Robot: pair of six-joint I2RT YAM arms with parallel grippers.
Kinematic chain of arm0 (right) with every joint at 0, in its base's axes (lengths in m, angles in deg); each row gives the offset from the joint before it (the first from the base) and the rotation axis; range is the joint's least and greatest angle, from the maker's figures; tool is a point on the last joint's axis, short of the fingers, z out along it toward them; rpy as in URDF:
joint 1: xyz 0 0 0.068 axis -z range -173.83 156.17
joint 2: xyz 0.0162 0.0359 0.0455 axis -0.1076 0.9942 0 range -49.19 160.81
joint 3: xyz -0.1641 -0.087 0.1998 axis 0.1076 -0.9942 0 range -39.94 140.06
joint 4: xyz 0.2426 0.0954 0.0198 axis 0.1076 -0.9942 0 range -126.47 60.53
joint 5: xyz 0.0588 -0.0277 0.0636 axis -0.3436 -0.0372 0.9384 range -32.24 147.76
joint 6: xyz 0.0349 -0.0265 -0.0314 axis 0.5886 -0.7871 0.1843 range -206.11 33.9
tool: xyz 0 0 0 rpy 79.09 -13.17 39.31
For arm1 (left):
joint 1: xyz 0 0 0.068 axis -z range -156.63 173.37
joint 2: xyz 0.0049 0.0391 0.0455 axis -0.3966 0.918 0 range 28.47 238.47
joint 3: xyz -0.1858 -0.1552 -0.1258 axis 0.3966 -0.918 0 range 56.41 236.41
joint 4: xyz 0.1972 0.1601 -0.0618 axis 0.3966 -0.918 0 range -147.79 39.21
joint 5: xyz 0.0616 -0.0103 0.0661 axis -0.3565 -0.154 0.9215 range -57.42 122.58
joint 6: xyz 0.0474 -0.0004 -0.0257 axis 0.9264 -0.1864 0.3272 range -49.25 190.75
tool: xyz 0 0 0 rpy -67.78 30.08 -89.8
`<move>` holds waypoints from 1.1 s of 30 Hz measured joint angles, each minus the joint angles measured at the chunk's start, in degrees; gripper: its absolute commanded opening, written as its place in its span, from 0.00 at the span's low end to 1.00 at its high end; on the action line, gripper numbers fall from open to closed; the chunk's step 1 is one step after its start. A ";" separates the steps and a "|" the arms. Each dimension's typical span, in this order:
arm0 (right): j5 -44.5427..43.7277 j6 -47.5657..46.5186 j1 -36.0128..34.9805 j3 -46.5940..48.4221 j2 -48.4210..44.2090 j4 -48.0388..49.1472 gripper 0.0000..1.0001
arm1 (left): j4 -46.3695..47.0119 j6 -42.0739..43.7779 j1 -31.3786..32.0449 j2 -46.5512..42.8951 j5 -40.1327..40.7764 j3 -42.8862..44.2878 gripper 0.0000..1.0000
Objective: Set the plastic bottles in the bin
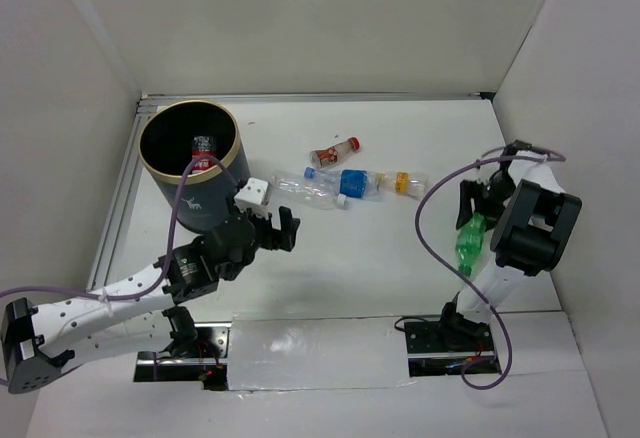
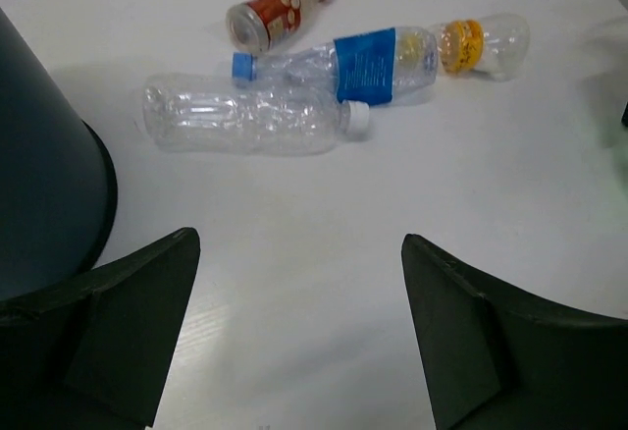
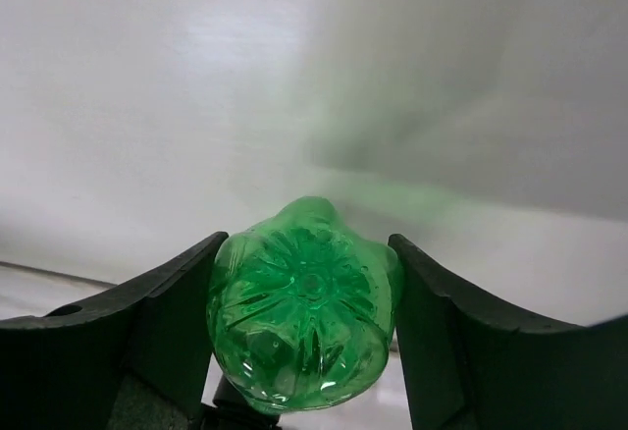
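Note:
My right gripper keeps carrying the green bottle [image 1: 469, 248], which it holds by the bottle's base, until it lets go over the bin's opening [image 1: 187, 130], because that opening is clear.
The dark navy bin [image 1: 190, 170] with a gold rim stands at the back left; a red-labelled bottle [image 1: 204, 148] lies inside it. Its wall shows at the left of the left wrist view [image 2: 44, 185]. My left gripper [image 1: 280, 226] is open and empty beside the bin. Beyond it lie a clear bottle [image 2: 245, 116], a blue-labelled bottle [image 2: 363, 62], an orange-labelled bottle [image 2: 481, 45] and a red-labelled bottle [image 2: 280, 10]. My right gripper [image 1: 478, 206] at the right is shut on a green bottle [image 3: 304, 302], base toward the camera.
White walls enclose the table on three sides. A metal rail [image 1: 115, 208] runs along the left edge behind the bin. Purple cables [image 1: 430, 228] loop from both arms.

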 measured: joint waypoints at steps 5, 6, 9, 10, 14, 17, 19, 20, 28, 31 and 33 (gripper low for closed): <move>13.03 -8.66 -2.34 20.74 -0.55 -6.16 0.00 | -1.25 -11.17 1.27 -0.59 -1.03 -5.07 0.93; 15.96 -10.21 -3.67 25.70 -0.90 -6.49 0.00 | -1.84 -13.99 1.33 -0.35 -1.22 -5.97 0.92; 23.12 -12.48 -9.81 35.87 -3.67 -3.50 0.00 | -3.91 -24.04 1.46 1.60 -1.44 -8.00 0.90; 25.53 -12.28 -13.03 38.05 -5.18 -1.60 0.00 | -4.48 -26.88 1.49 2.56 -1.51 -8.26 0.90; 34.40 -7.28 -26.88 42.88 -9.92 13.68 0.00 | -4.76 -37.62 1.75 7.50 -2.16 -8.33 0.89; 34.82 -4.00 -31.85 43.17 -10.51 22.84 0.00 | -3.65 -42.97 1.92 10.34 -3.30 -8.26 0.89; 34.23 -2.03 -36.13 43.19 -10.16 30.51 0.00 | -1.99 -44.96 1.95 12.68 -4.26 -7.98 0.89; 33.70 -1.29 -38.80 43.63 -9.53 33.46 0.00 | -1.25 -46.01 1.97 13.79 -4.79 -7.72 0.89; 31.80 5.73 -59.21 57.02 6.73 54.42 0.00 | 4.02 -47.84 2.01 18.64 -8.02 -6.73 0.90; 30.73 7.87 -63.25 65.42 15.28 57.55 0.01 | 5.46 -47.89 2.01 18.99 -8.74 -6.73 0.90; 30.25 9.44 -65.13 69.55 19.91 59.08 0.14 | 5.86 -48.13 2.01 19.15 -9.22 -6.73 0.91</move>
